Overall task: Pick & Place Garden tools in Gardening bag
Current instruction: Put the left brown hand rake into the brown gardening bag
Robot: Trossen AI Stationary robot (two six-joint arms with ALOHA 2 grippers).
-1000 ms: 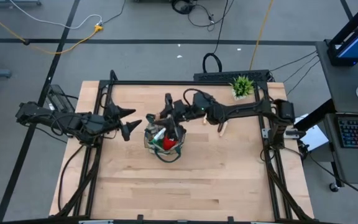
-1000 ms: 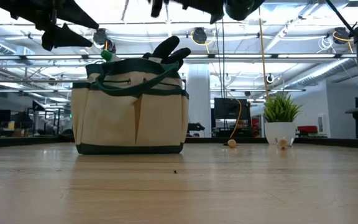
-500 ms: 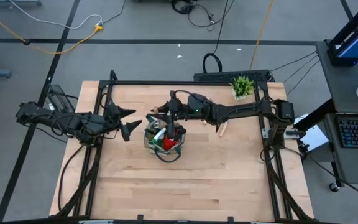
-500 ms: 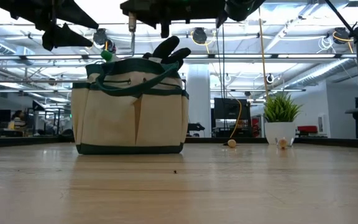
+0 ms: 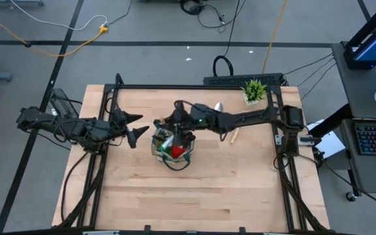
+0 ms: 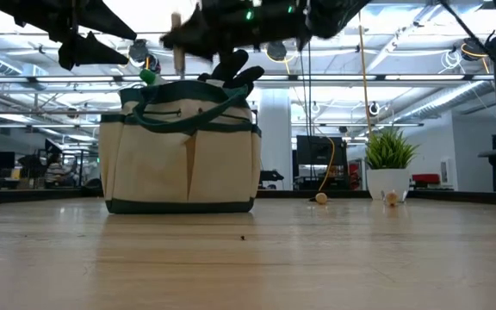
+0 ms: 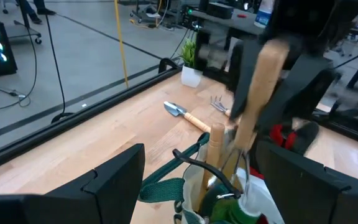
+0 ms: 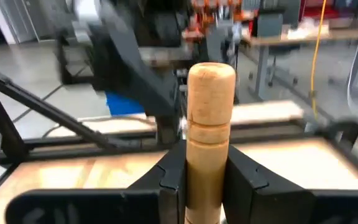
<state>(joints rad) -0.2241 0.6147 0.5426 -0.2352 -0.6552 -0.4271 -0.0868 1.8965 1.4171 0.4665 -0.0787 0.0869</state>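
Observation:
The wooden handle in my right gripper (image 6: 179, 62) is sticking up high above the bag's rim. Next, I let go, move up and push the handle's top end (image 6: 176, 18) down with closed fingers.
The tan gardening bag (image 5: 172, 146) with green trim stands mid-table. A red-and-black glove (image 5: 176, 151), a green-and-white item (image 7: 232, 206) and a wooden handle (image 7: 215, 140) stick out of its top. My right gripper (image 5: 175, 124) is above the bag's far rim, shut on a wooden-handled tool (image 7: 258, 93). My left gripper (image 5: 138, 128) is open and empty, just left of the bag. A trowel (image 7: 188, 116) and a small fork (image 7: 219, 105) lie on the table beyond the bag. My right gripper pinches the tool's light wooden handle (image 8: 207, 163) between its two fingers, one on each side. The rounded free end (image 8: 211, 78) sticks out past the fingertips. In the left wrist view the handle slants down toward the bag's open top, its lower end close to it. The metal end shows below the handle, at the bag's opening.
A small spiky potted plant (image 5: 254, 90) stands at the table's far right corner. The dark frame rails (image 5: 194, 85) run along the table's edges. The near half of the wooden table (image 5: 188, 196) is bare wood.
My right gripper has gone a little toward the table's left edge with the wooden-handled tool and has come over the bag's top. Its arm has drawn away from the far right, uncovering the trowel's blade on the table. The bag has stayed where it was.

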